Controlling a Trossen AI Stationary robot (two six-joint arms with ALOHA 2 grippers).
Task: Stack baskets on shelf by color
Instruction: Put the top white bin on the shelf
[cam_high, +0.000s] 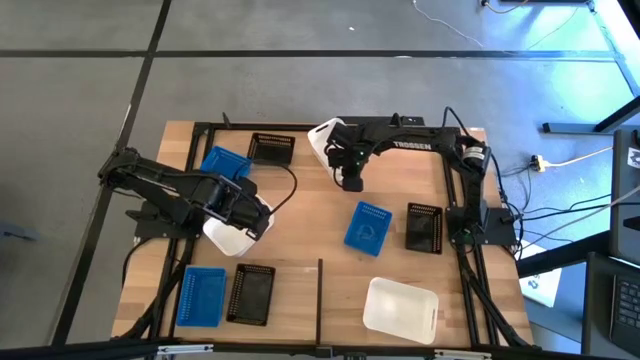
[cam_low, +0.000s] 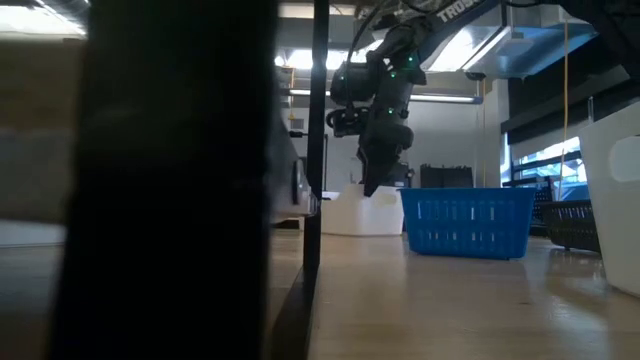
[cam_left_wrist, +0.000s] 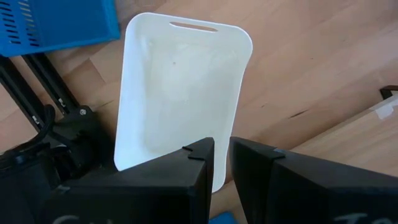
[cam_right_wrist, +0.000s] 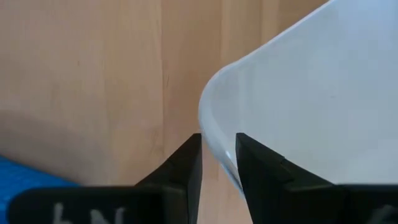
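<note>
The second white basket's rim (cam_right_wrist: 220, 149) is at a slant between my right gripper's fingers, so the basket (cam_high: 324, 140) will turn to line up with them when I pinch.
My left gripper (cam_high: 247, 218) (cam_left_wrist: 222, 163) is over the left middle of the shelf (cam_high: 300, 205), part open well above a white basket (cam_high: 226, 238) (cam_left_wrist: 183, 93) that lies open side up. My right gripper (cam_high: 350, 180) (cam_right_wrist: 219, 155) (cam_low: 372, 185) points down near the far edge, open at the rim of a second white basket (cam_high: 324, 138) (cam_right_wrist: 311, 99) (cam_low: 360, 213). The third white basket (cam_high: 400, 306) rests on its base near the near edge. Three blue baskets (cam_high: 226, 164) (cam_high: 367, 228) (cam_high: 201, 297) and three black baskets (cam_high: 271, 148) (cam_high: 424, 228) (cam_high: 251, 295) stand about the shelf. My left gripper is above the white basket's short end (cam_left_wrist: 216, 177), opposite the end with the handle slot (cam_left_wrist: 193, 26). The fingers come from above. My right gripper has the second white basket's rim by a rounded corner (cam_right_wrist: 219, 152) between its fingers, one finger (cam_right_wrist: 261, 165) over the inside and one (cam_right_wrist: 183, 165) outside, coming from above. The basket's base looks to be on the shelf.
Black rails (cam_high: 320, 300) edge and cross the shelf. In the low view a dark post (cam_low: 180, 180) blocks the left half, and a blue basket (cam_low: 468, 222) and a white one (cam_low: 620, 200) stand close by. Bare wood lies in the shelf's middle (cam_high: 310, 235). Cables trail at the right (cam_high: 540, 210).
</note>
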